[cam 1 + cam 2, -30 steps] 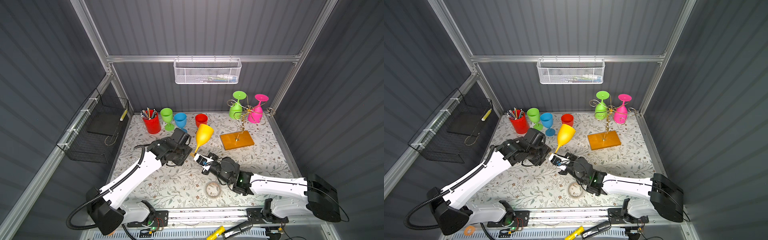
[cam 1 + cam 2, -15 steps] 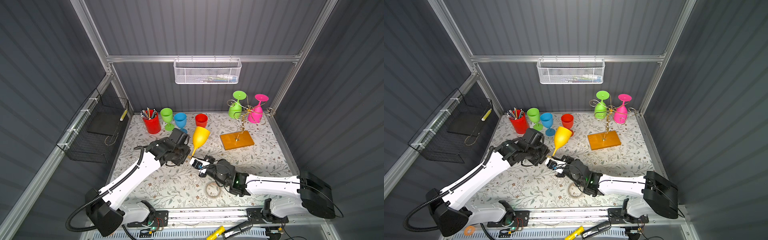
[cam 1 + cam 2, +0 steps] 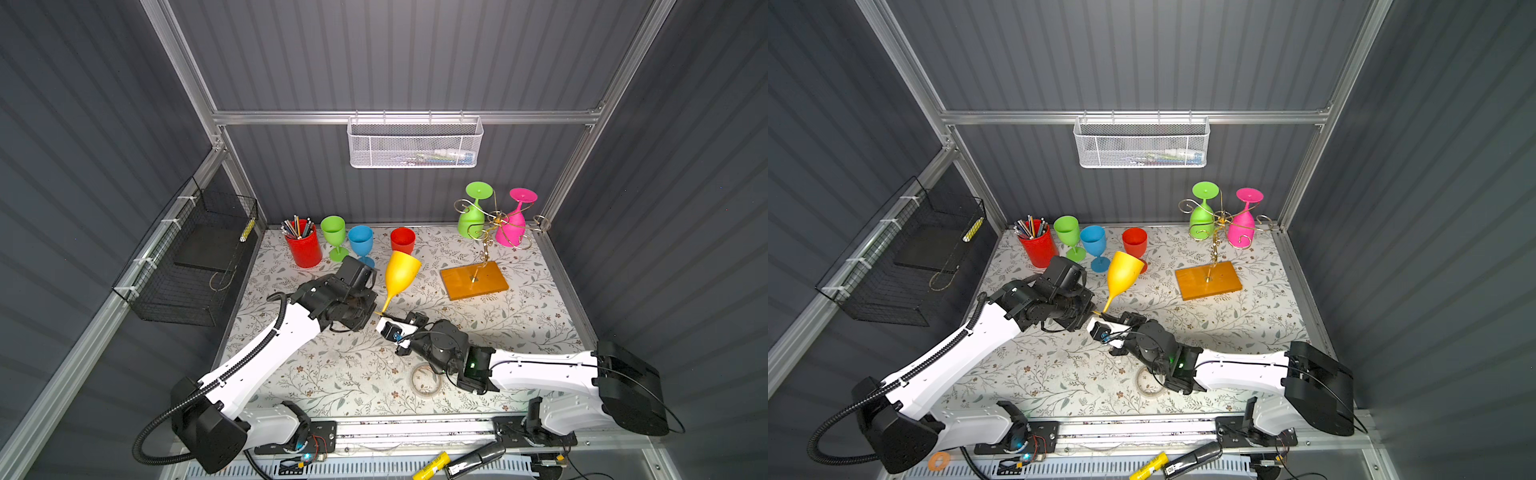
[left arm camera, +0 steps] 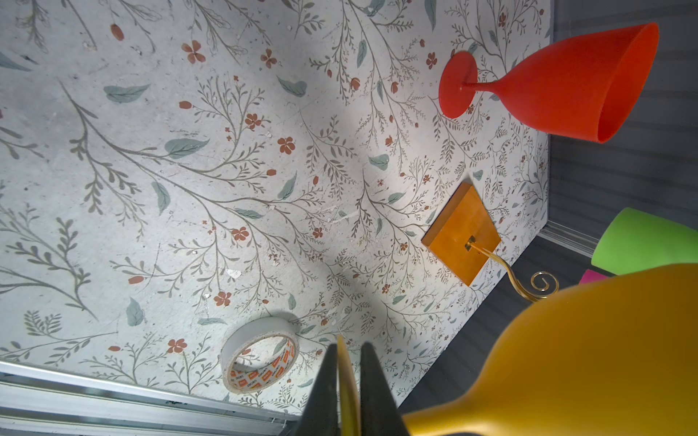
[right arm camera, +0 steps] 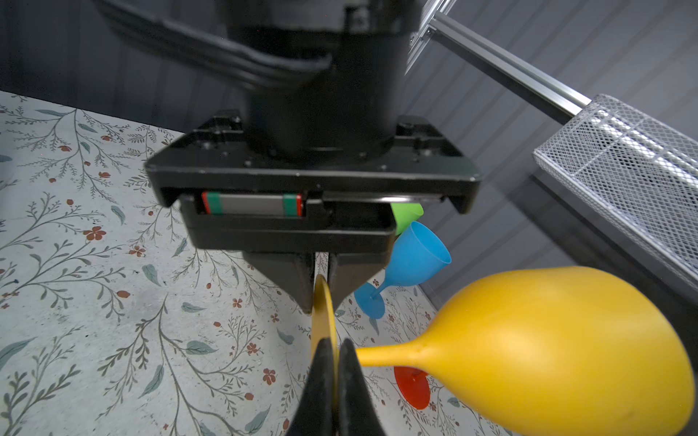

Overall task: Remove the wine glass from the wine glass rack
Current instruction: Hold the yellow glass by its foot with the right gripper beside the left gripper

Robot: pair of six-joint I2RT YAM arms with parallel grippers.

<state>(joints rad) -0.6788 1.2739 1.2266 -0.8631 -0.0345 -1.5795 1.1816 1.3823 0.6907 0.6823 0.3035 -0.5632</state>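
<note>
Next, my right gripper moves to the bowl's rim (image 3: 419,262) first, because both my grippers hold the yellow wine glass's foot disc (image 5: 323,319), the part it must stand on.
The yellow wine glass (image 3: 401,272) (image 3: 1121,272) is off the rack, tilted in the air above the table's middle, bowl up. My right gripper (image 5: 331,341) is shut on the rim of its foot disc. My left gripper (image 4: 347,345) (image 5: 321,294) is shut on the same disc from the opposite side. In both top views the two grippers meet at the foot (image 3: 379,313). The wine glass rack (image 3: 473,280) (image 4: 460,234) stands at the back right. A green glass (image 3: 471,216) and a pink glass (image 3: 513,226) hang upside down on its gold arms.
At the back left stand a red pencil cup (image 3: 305,249), a green glass (image 3: 334,232), a blue glass (image 3: 360,241) and a red glass (image 3: 402,240). A tape roll (image 3: 426,380) lies near the front. A white mesh basket (image 3: 415,143) and a black wire basket (image 3: 195,257) hang on the walls.
My left gripper's jaws have closed onto the yellow glass's foot. My right gripper has carried the glass a little to the left, toward the left gripper.
</note>
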